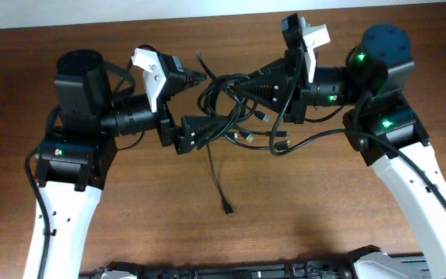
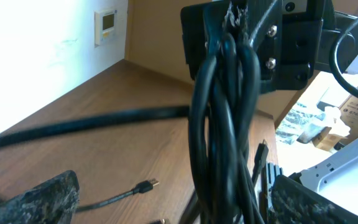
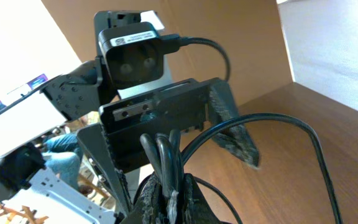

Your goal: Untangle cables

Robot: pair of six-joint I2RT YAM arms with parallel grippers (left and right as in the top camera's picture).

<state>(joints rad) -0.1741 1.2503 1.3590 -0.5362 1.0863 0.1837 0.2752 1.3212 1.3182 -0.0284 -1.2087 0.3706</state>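
The robot's right gripper pinches several strands of cable at the bundle's top (image 1: 237,87), so its left gripper should close on the bundle and leave the right gripper free to take a loop.
The cables (image 1: 217,99) are a knotted bundle of thin black cords held off the table between my two grippers. My right gripper (image 1: 231,89) is shut on the top of the bundle; in the right wrist view its fingers (image 3: 169,193) pinch several strands (image 3: 166,152). My left gripper (image 1: 221,124) is open, and in the left wrist view its fingers (image 2: 179,208) stand wide apart on either side of the hanging bundle (image 2: 222,130) without touching it. One loose cord runs down the table to a plug end (image 1: 228,209).
Small plug ends (image 1: 263,116) stick out above the brown wooden table (image 1: 153,209) just right of the bundle. A metal-tipped plug (image 2: 146,185) lies under my left gripper. A thicker black arm wire (image 1: 324,136) curves by the right arm.
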